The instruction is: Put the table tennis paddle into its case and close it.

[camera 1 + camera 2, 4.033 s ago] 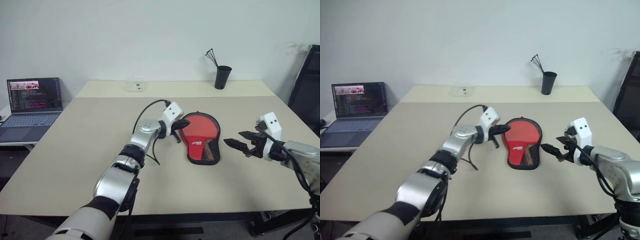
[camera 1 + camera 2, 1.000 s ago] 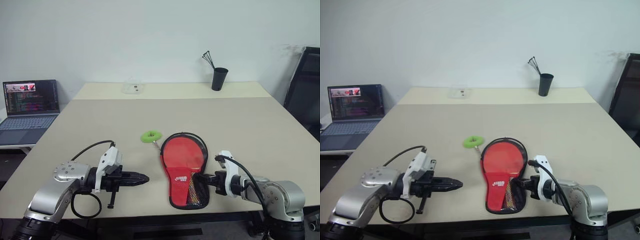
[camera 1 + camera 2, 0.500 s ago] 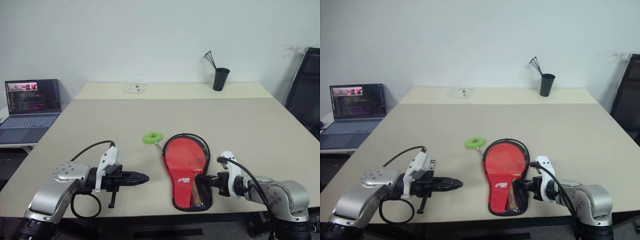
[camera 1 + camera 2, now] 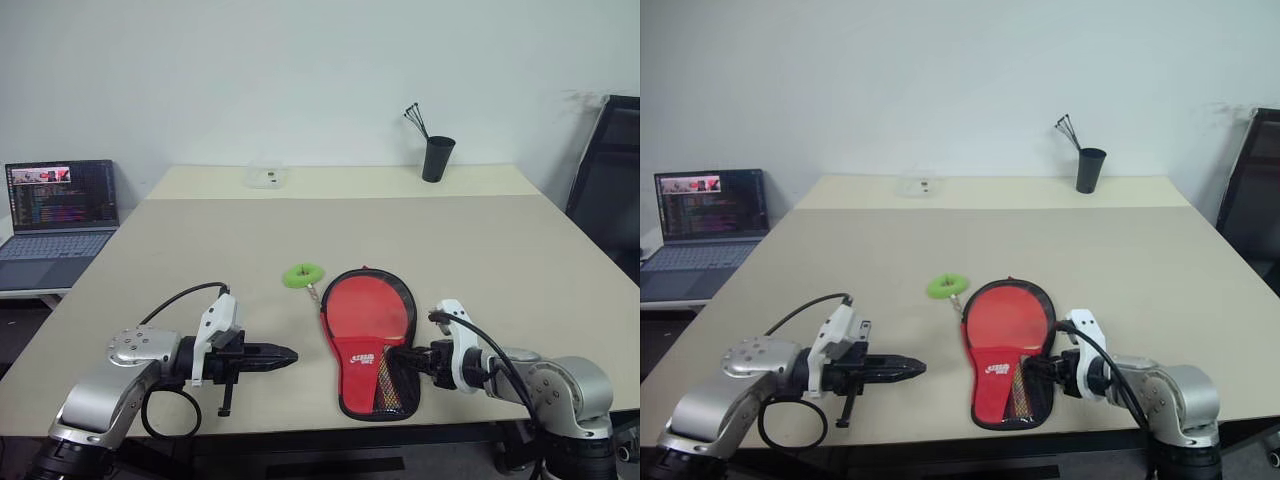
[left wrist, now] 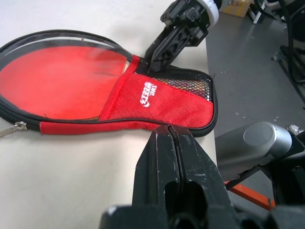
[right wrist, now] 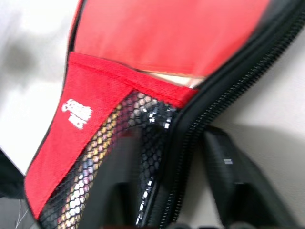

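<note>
My right gripper is across the case from the green ring tag (image 4: 303,276), so my left gripper should pull the tag while my right gripper pushes on the red side (image 4: 367,306).
The red case (image 4: 368,345) lies flat near the table's front edge, with a black zipper rim, a white logo and a mesh pocket (image 5: 183,86). The table tennis paddle's red face (image 5: 57,78) shows inside the rim. A strip of its pale wood (image 6: 167,78) peeks out above the pocket, which hides the handle. A green ring tag (image 4: 301,274) rests beside the case's round end. My right gripper (image 4: 405,358) is at the case's right edge by the pocket, open, with the zipper edge (image 6: 190,129) between its fingers (image 6: 228,167). To the case's left, my left gripper (image 4: 283,354) is shut and empty, pointing at the case.
An open laptop (image 4: 60,205) sits on a side desk at far left. At the table's back are a black cup with sticks (image 4: 433,158) and a small clear box (image 4: 266,177). A black chair (image 4: 605,190) stands at the right. A cable loops under my left arm (image 4: 165,415).
Four seconds ago the case lay farther back with my left gripper at it. Since then it has come near the front edge. Over the last second the right gripper's fingers spread apart at the case's edge.
</note>
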